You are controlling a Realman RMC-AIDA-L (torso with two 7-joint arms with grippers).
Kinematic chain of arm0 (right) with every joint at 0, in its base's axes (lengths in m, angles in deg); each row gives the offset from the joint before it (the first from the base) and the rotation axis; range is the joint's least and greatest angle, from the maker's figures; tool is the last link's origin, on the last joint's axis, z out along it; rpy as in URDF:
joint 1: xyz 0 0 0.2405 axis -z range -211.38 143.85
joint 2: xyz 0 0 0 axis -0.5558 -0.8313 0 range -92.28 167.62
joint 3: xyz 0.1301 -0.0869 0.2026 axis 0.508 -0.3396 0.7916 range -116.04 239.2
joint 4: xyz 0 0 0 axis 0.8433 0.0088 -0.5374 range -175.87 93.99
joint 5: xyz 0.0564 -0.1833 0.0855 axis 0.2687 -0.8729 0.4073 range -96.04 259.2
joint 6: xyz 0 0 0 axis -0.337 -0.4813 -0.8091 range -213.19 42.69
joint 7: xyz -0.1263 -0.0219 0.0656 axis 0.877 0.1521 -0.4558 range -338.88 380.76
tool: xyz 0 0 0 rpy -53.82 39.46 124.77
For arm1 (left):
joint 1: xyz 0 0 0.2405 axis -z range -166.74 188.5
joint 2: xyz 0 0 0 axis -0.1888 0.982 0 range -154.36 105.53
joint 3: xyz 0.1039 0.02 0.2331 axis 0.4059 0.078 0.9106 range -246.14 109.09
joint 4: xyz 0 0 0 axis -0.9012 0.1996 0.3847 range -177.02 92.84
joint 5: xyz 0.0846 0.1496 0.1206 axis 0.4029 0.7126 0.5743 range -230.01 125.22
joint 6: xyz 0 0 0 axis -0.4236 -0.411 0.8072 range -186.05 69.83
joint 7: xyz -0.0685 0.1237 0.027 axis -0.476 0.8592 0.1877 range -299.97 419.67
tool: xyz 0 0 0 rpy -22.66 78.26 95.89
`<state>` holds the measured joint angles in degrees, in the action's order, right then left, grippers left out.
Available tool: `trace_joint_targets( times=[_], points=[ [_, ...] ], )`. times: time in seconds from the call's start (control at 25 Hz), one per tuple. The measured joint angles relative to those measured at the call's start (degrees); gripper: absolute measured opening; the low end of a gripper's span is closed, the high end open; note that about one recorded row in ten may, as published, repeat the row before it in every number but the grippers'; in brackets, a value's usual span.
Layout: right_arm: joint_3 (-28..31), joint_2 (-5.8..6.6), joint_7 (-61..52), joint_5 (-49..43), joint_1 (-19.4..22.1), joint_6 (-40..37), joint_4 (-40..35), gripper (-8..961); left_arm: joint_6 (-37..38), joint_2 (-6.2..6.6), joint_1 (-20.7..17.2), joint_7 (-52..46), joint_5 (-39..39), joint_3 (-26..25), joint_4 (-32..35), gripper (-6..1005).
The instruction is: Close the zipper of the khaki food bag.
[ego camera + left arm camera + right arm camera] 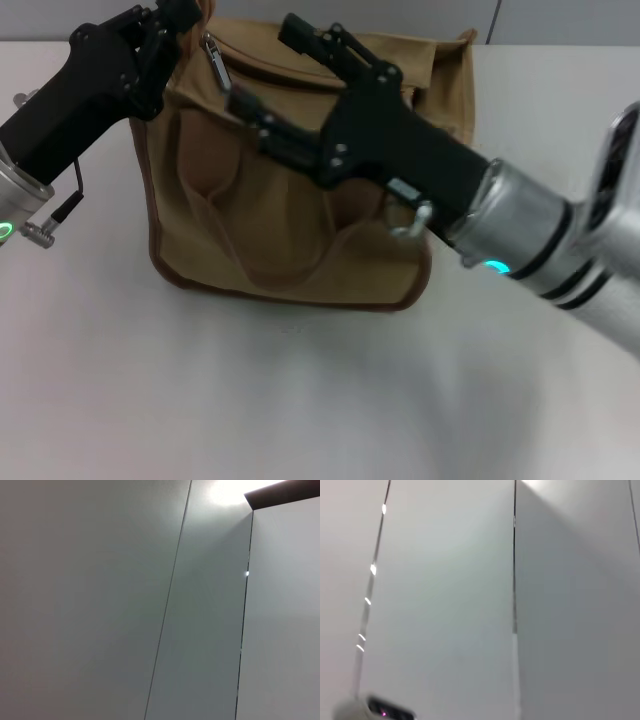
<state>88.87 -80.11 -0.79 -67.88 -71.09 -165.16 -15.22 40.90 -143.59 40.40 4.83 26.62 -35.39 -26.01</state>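
Observation:
I should turn my right gripper's fingers and reach in to the tab's end (224,82) before I pull, since the silver pull tab (214,58) hangs past those spread fingers.
The khaki food bag (300,230) stands upright on the white table at the back centre of the head view, with a looped handle hanging down its front. The zipper runs along its top edge, and the silver pull tab (213,60) hangs near the top left corner. My left gripper (185,18) is at that top left corner, just left of the pull tab. My right gripper (262,65) is open over the upper front of the bag, to the right of the pull tab, with one finger high and one low. Both wrist views show blank grey panels, with part of a camera at the bottom left of the right one.
The white table (300,400) stretches out in front of the bag. My right forearm (520,240) crosses in front of the bag's right side. A grey wall rises behind the bag.

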Motion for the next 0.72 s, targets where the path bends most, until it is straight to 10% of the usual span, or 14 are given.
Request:
trace_joint_targets(
  times=[0.4, 0.72],
  points=[
    [8.13, 0.74, -48.41, -12.68, -7.15, -7.04, -15.18, 811, 1.08, 0.00, 0.07, -0.41, 0.00, 0.00, 0.11, 33],
    [7.98, -0.86, -55.18, -13.81, -10.48, -4.71, -18.43, 810, 2.49, 0.00, 1.60, -0.60, 0.07, 0.02, 0.11, 33]
  ],
)
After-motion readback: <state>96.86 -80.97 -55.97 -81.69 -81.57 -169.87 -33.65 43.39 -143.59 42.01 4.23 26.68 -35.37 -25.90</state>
